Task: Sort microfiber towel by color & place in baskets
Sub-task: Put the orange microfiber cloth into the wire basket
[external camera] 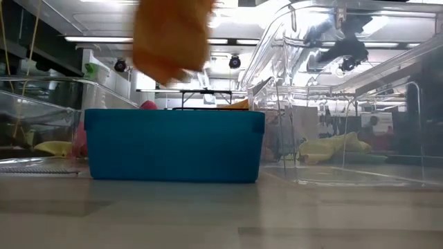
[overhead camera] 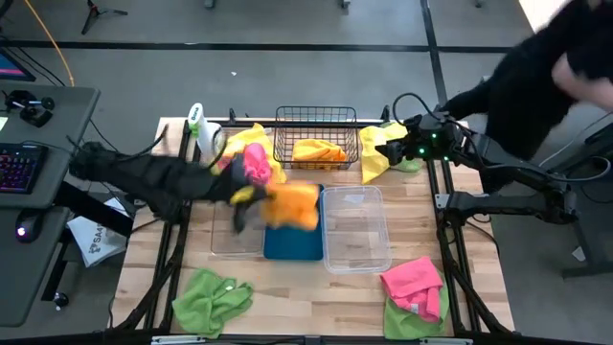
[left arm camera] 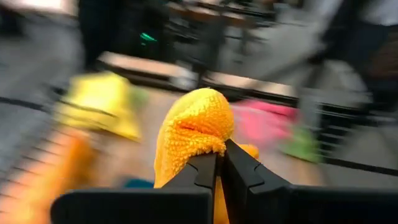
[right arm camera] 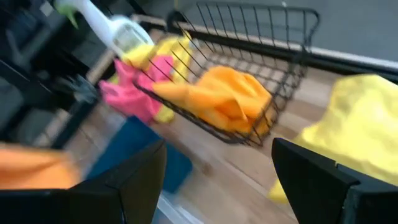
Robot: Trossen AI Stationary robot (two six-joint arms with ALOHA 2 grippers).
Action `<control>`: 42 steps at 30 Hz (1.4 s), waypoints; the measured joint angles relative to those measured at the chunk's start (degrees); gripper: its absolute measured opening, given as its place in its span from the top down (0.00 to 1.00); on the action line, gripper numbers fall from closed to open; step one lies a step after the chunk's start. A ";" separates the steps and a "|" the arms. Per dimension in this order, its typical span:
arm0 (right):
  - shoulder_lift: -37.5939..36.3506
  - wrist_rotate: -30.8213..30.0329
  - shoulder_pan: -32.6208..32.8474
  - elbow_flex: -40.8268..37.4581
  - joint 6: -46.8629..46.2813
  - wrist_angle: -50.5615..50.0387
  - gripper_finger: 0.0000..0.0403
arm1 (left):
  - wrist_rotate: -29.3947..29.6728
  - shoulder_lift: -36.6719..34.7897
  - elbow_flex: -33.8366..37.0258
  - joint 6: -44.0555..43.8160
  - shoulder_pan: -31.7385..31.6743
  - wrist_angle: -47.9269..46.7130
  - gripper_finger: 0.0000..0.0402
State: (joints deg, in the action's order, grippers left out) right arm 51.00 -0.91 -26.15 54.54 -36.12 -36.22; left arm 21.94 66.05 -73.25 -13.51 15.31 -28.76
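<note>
My left gripper is carrying its lifted orange towel to the black wire basket, which holds a matching orange towel (overhead camera: 319, 150). It should keep going that way until the lifted towel hangs over the basket (overhead camera: 315, 132).
My left gripper (overhead camera: 251, 196) is shut on an orange towel (overhead camera: 292, 203), which hangs in the air over the blue tub (overhead camera: 292, 244); the low view shows the orange towel (external camera: 173, 38) high above the blue tub (external camera: 173, 145). A black wire basket (overhead camera: 316, 139) at the far edge holds another orange towel (overhead camera: 319, 151). Clear tubs stand to the left (overhead camera: 230, 244) and right (overhead camera: 356, 230) of the blue one. My right gripper (right arm camera: 217, 174) stands open above the table's far right, beside a yellow towel (overhead camera: 375, 151), and touches nothing. My left gripper pinches a bunched fold of the orange towel (left arm camera: 208, 146) between its two fingers. The fingers reach in from the table's left, slanting a little downward. The towel bulges out past the fingertips (left arm camera: 205, 165) and hangs lifted clear, above the blue tub.
Pink and yellow towels (overhead camera: 257, 163) lie left of the wire basket, by a white spray bottle (overhead camera: 199, 125). A green towel (overhead camera: 211, 297) lies near left, and a pink towel on a green one (overhead camera: 414, 286) near right. A person (overhead camera: 556, 67) stands beyond the far right corner.
</note>
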 joint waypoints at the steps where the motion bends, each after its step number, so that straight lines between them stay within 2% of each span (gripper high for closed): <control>1: 0.00 0.00 0.00 0.00 -0.23 1.34 0.29 | -0.09 0.90 0.01 3.71 -4.29 1.71 1.00; 4: 0.00 0.00 0.00 0.00 -1.74 5.53 0.29 | -2.09 3.84 0.04 12.78 -15.90 9.01 1.00; 7: 0.00 0.02 0.00 0.00 -2.91 9.22 0.29 | -8.29 6.81 0.04 17.32 -25.92 18.76 1.00; 9: 0.00 -0.02 0.00 0.00 -3.63 10.93 0.29 | -12.25 9.26 -0.02 18.36 -30.89 23.51 1.00; 13: 0.00 -0.11 0.00 0.00 -3.99 12.30 0.29 | -16.34 14.72 0.04 17.65 -37.00 25.50 1.00; 18: 0.00 -0.14 0.00 0.00 -4.04 12.19 0.29 | -22.70 22.57 1.97 14.31 -38.95 25.54 1.00; 22: 0.00 -0.16 0.00 0.00 -4.58 12.15 0.29 | -22.96 28.44 3.13 8.84 -38.93 25.70 1.00; 27: 0.00 -0.19 0.00 0.00 -5.29 12.15 0.29 | -22.84 30.87 2.12 1.65 -39.74 26.03 0.96; 33: 0.00 -0.96 0.00 0.00 -5.47 12.16 0.29 | -22.91 29.24 0.11 1.57 -40.05 25.01 0.80; 37: 0.01 -4.64 0.00 0.00 -6.48 12.13 0.29 | -23.65 28.15 -2.31 1.62 -40.04 20.71 0.65; 42: 0.11 -10.12 -0.17 0.00 -8.50 11.23 0.29 | -27.56 27.86 -5.08 -0.15 -40.04 12.13 0.48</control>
State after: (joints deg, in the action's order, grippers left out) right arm 51.11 -11.03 -26.32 54.54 -44.63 -25.00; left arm -5.62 93.91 -78.34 -13.66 -24.73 -16.63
